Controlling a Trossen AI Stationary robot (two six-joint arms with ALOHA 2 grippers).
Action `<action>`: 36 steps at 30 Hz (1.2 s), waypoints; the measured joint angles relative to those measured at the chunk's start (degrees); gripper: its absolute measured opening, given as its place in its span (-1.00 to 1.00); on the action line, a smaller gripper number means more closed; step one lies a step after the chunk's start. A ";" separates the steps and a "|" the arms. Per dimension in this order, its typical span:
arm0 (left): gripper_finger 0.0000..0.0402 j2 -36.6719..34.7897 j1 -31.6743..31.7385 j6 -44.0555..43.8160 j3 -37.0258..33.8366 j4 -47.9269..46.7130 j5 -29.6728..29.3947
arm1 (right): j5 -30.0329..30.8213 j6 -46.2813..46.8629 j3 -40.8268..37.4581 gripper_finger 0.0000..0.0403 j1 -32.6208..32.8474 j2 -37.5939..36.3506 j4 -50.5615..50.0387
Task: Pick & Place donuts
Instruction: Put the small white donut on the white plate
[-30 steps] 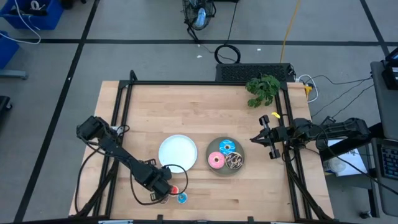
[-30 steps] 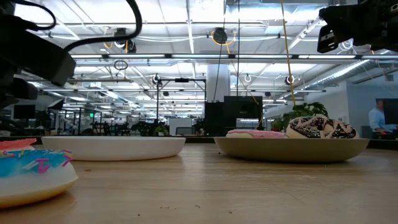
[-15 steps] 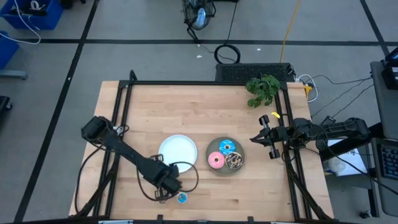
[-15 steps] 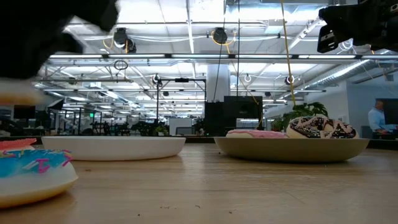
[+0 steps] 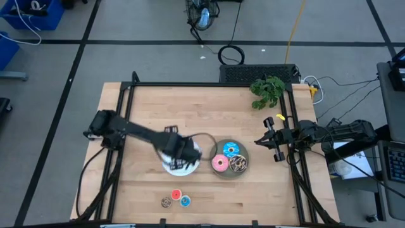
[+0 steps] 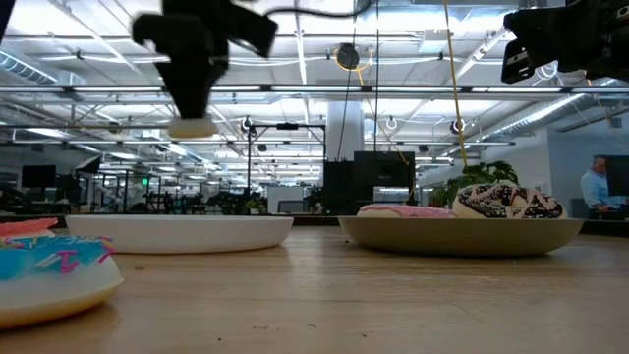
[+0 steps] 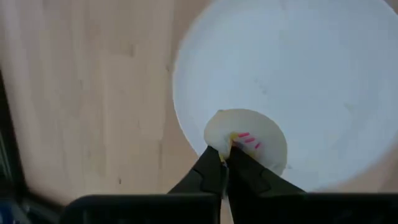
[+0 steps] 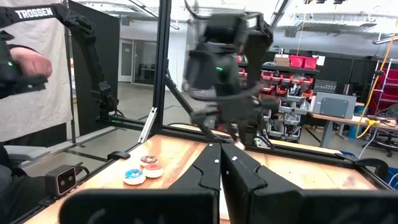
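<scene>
The white donut [image 6: 193,128] is hanging level above the empty white plate [image 6: 182,233]. My left gripper keeps going down until the donut sits on the plate, then lets go.
My left gripper [image 5: 180,159] hangs above the white plate [image 5: 190,147], shut on a tiny white donut with pink sprinkles [image 7: 247,142]. In the low view this donut [image 6: 192,128] shows under the fingers, high over the plate [image 6: 177,232]. Three tiny donuts lie flat near the table's near edge: brown [image 5: 166,202], red [image 5: 176,194] and blue [image 5: 185,201]. A grey plate [image 5: 218,173] holds the larger blue [image 5: 230,149], pink [image 5: 219,164] and brown-sprinkled [image 5: 238,164] donuts. My right gripper [image 5: 261,141] waits shut at the table's right edge. My left gripper pinches the white-pink donut by its rim [image 7: 219,140] between its two fingertips. The fingers come from above, pointing steeply down. The donut sits roughly level at the fingertips, lifted clear and well above the white plate.
A green plant sprig [image 5: 267,92] lies at the far right corner. A black frame [image 5: 190,84] runs along the table's edges. Bare wood stretches across the far half of the table [image 5: 190,114].
My left gripper has risen from the group of tiny donuts near the table's near edge and swung toward the far edge and slightly right, to above the white plate. It carries the white-pink donut, now lifted clear of the table.
</scene>
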 joint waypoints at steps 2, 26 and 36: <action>-0.92 0.00 3.06 3.84 -1.58 3.09 1.21 | -0.01 -0.02 0.00 -1.00 0.00 0.00 0.00; -0.86 -0.02 11.59 6.60 -22.42 28.44 10.37 | -0.01 -0.08 0.00 -1.00 0.00 0.00 -0.42; -0.61 -0.07 11.27 5.93 -22.83 29.41 10.12 | 0.01 -0.31 0.00 -1.00 0.00 0.22 -0.44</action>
